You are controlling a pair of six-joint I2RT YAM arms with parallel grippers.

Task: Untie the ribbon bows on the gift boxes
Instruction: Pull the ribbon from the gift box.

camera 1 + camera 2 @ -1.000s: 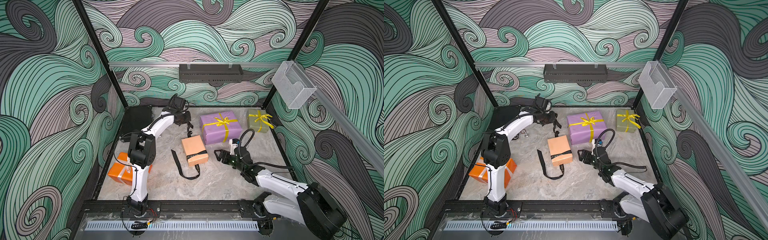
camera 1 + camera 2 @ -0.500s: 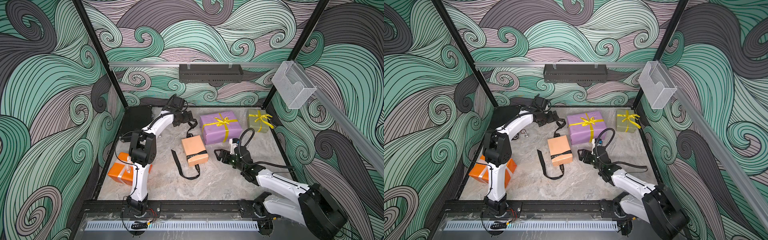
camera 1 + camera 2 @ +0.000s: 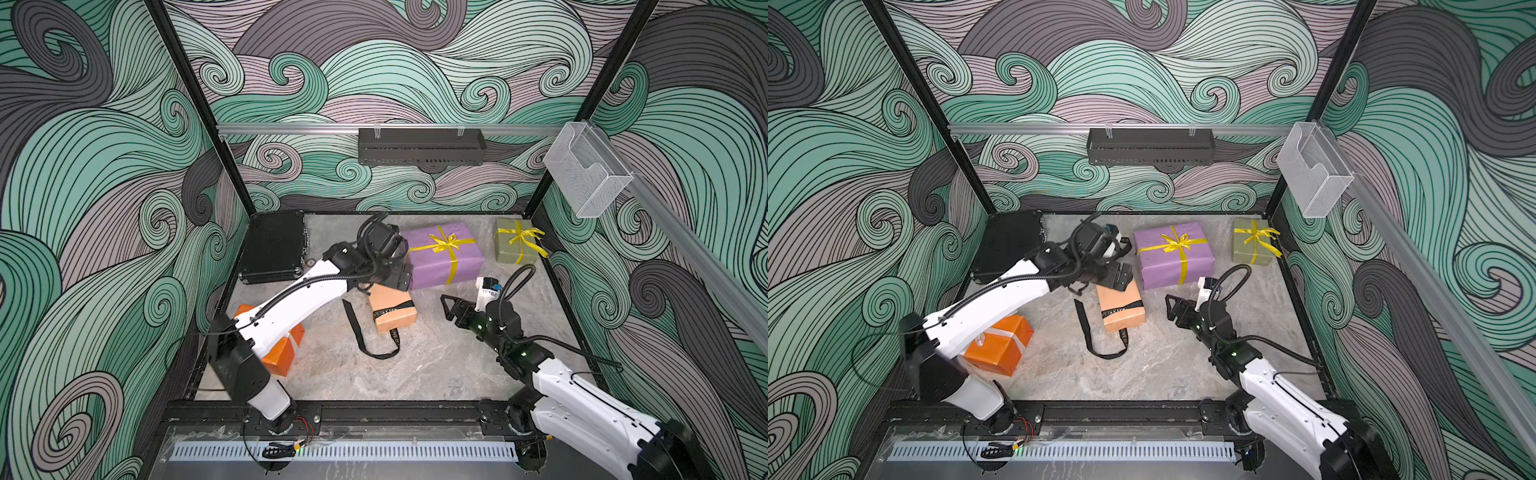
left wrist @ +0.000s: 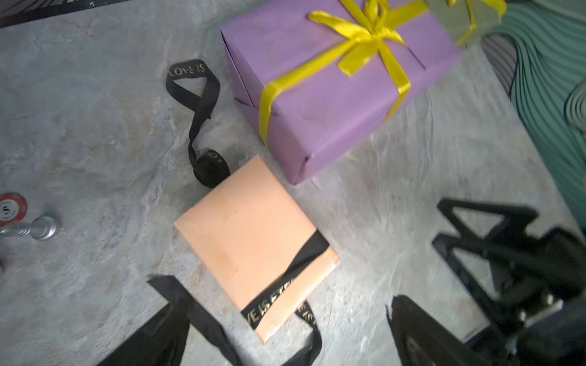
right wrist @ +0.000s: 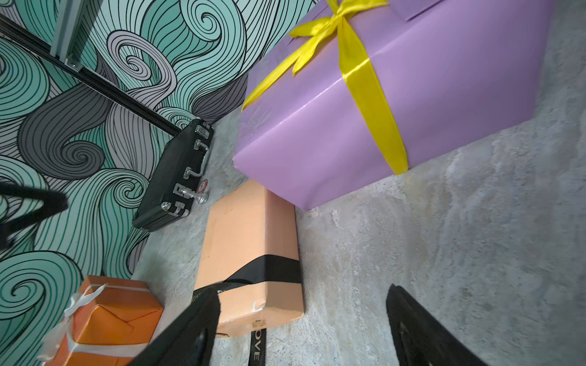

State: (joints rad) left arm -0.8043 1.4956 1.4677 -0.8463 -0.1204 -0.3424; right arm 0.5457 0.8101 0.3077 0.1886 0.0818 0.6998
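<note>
My left gripper is away from the tan-peach box's near end (image 3: 397, 321), which the black band circles, so it should back off and my right gripper lift the band (image 3: 389, 310).
The tan-peach gift box (image 3: 390, 309) (image 3: 1121, 305) (image 4: 250, 228) (image 5: 250, 240) lies mid-table. Its black lettered ribbon (image 3: 365, 340) (image 3: 1096, 336) (image 4: 193, 95) (image 5: 266, 269) is undone: one band crosses the box and the ends trail on the table. My left gripper (image 3: 399, 270) (image 3: 1117, 276) (image 4: 288, 329) hovers open over the box's far end, holding nothing. My right gripper (image 3: 451, 309) (image 3: 1173, 309) (image 5: 301, 336) stands open and empty just right of the box. The purple box (image 3: 444, 262) (image 3: 1177, 266) and the olive-green box (image 3: 509, 253) (image 3: 1246, 251) keep tied yellow bows (image 3: 442, 243) (image 3: 519, 237). The orange box (image 3: 282, 353) (image 3: 1000, 349) wears a white ribbon (image 5: 79, 298).
A black hard case (image 3: 274, 245) (image 3: 1009, 245) (image 5: 177, 177) lies at the back left. A poker chip (image 4: 12, 207) and a small silver piece (image 4: 41, 226) sit beside it. The left arm reaches over the orange box. Walls enclose the table on three sides.
My left gripper opened and let go of the black ribbon's end, which dropped to the table. It then rose and swung toward the near side, over the tan-peach box. The right gripper barely moved.
</note>
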